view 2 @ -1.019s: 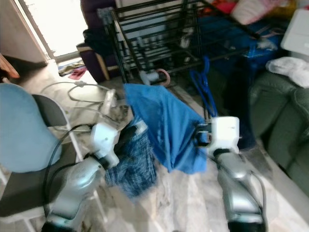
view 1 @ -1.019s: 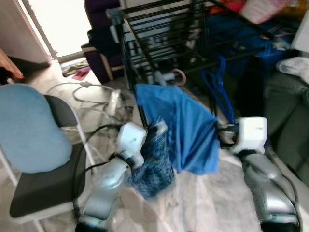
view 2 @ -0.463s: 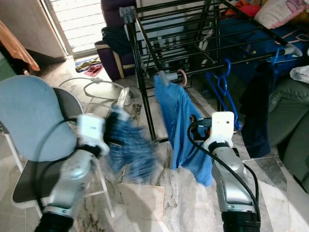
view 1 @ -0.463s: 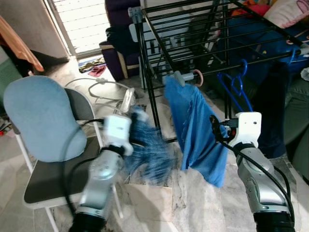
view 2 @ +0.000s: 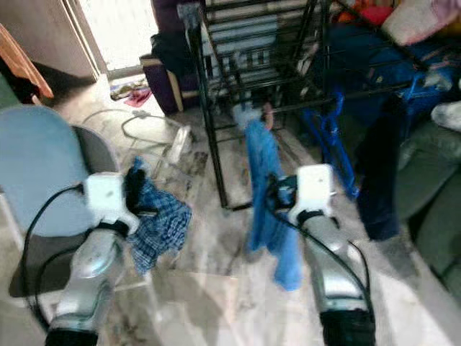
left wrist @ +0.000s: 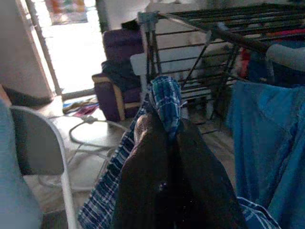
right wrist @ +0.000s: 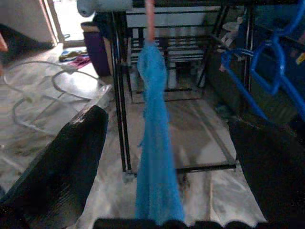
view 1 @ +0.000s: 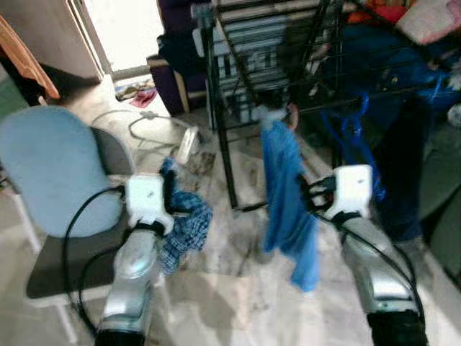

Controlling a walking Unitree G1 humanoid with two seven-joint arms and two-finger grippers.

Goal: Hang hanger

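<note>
My gripper will lift the blue hanger, and since its blue arms show clear of cloth, the hanger should come off the rack empty and leave the dark garment behind.
A blue shirt hangs straight down from the black drying rack on a hanger with a pink hook. My right gripper sits right beside the shirt at mid height. Its fingers are spread wide open, and the shirt hangs ahead between them, not gripped. My left gripper is lower left, near the chair, shut on a blue plaid cloth that droops from it.
A folding chair with a light blue back stands close at my left. Several blue hangers and a dark garment hang on the rack's right side. A white tubular frame stands on the marble floor. A grey sofa is at right.
The camera has shifted. The plaid cloth, which was swinging, now droops still from my left gripper. The blue shirt has drawn in and hangs narrow and straight beside my right gripper.
</note>
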